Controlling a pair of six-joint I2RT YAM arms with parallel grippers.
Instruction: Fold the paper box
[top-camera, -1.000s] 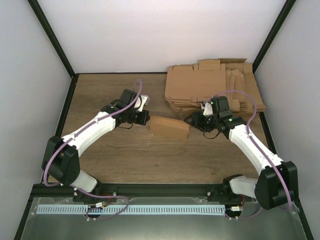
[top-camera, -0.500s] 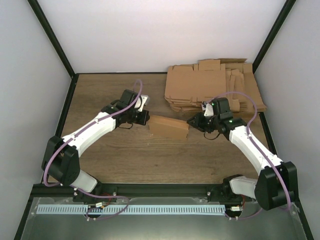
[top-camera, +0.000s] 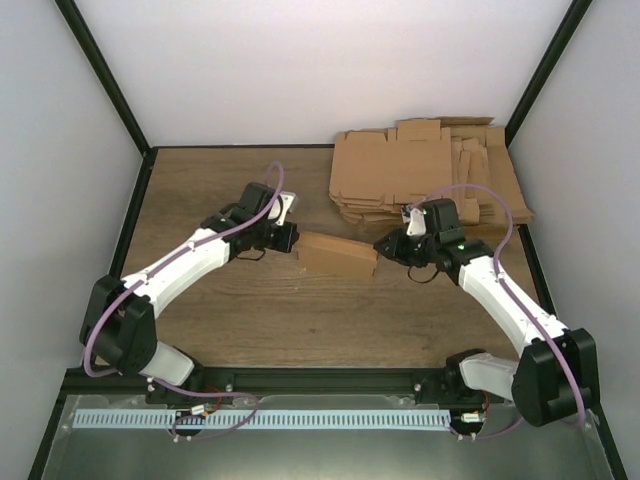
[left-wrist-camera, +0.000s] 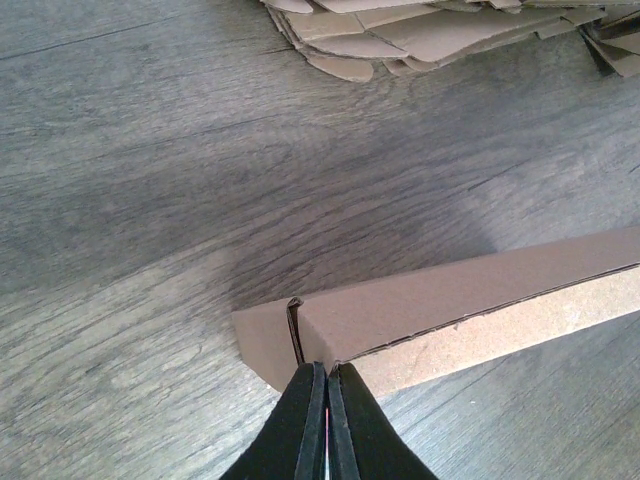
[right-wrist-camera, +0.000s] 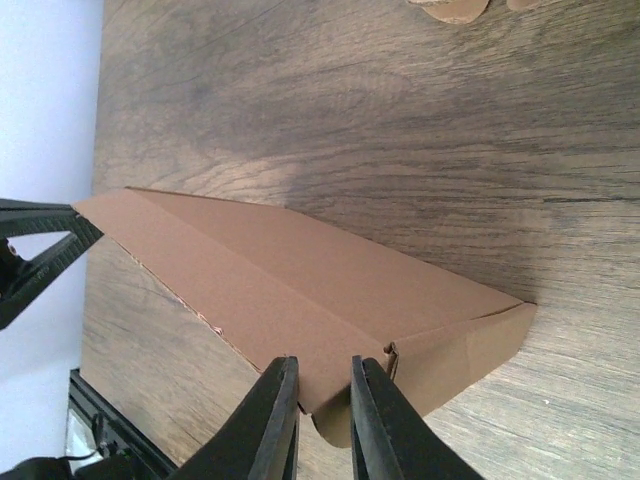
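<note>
I should back off, turn toward the box's end panel (left-wrist-camera: 264, 338) and straddle the box's corner (left-wrist-camera: 316, 348) by the open slit, because my left gripper's shut fingers only touch that corner.
The paper box (top-camera: 338, 255) lies on the table as a shallow brown mailer with its lid down; it also shows in the left wrist view (left-wrist-camera: 450, 305) and the right wrist view (right-wrist-camera: 300, 280). My left gripper (top-camera: 293, 240) is shut, and its tips (left-wrist-camera: 327, 370) touch the box's left end corner by a slit. My right gripper (top-camera: 381, 247) is at the box's right end. Its fingers (right-wrist-camera: 283, 400) stand a narrow gap apart and straddle the near corner, where a rounded tab shows between them.
A pile of flat brown cardboard blanks (top-camera: 425, 175) lies at the back right, just behind the right gripper; its edge shows in the left wrist view (left-wrist-camera: 420, 30). White walls with black posts enclose the wooden table (top-camera: 230, 310).
My right gripper has closed to a narrower gap at the box's right end. My left arm has shifted slightly. The box stays almost where it was.
</note>
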